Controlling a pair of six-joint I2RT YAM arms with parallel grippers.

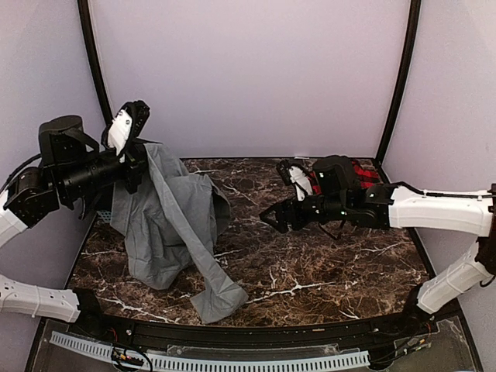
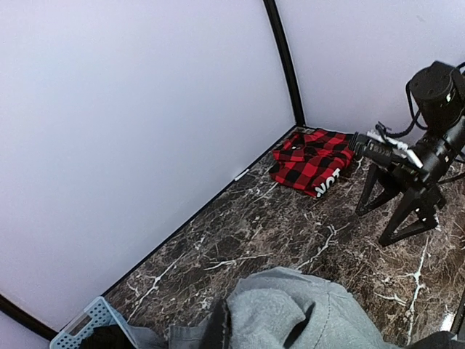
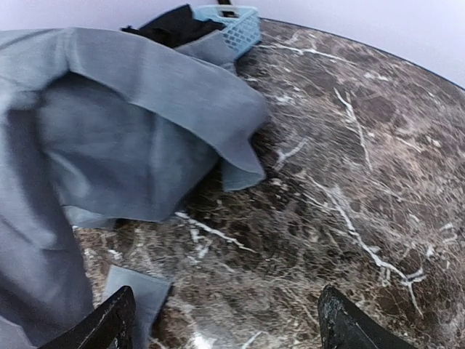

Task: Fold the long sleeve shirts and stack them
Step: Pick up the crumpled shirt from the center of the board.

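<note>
The grey shirt hangs bunched (image 1: pixel 169 221) next to the basket and away from my open right gripper, so next my left gripper swings it toward the marble's middle (image 1: pixel 249 242) and lets it down.
The grey long sleeve shirt (image 1: pixel 167 217) hangs from my left gripper (image 1: pixel 138 155), which is shut on its upper edge at the far left, above the table. The shirt's lower part and a sleeve trail over the marble toward the front edge. In the left wrist view the grey cloth (image 2: pixel 305 313) fills the bottom and hides the jaws. My right gripper (image 1: pixel 277 219) is open, low over the table's middle, to the right of the grey shirt (image 3: pixel 109 123); only bare marble lies between its fingertips (image 3: pixel 102 327). The red-and-black plaid shirt (image 2: pixel 312 163) lies folded in the far right corner, white lettering showing.
A light blue basket (image 3: pixel 229 22) holding dark cloth stands at the far left by the wall, behind the grey shirt. Walls close the marble table (image 1: pixel 333 263) on three sides. In the top view the right arm partly covers the plaid shirt (image 1: pixel 363 172).
</note>
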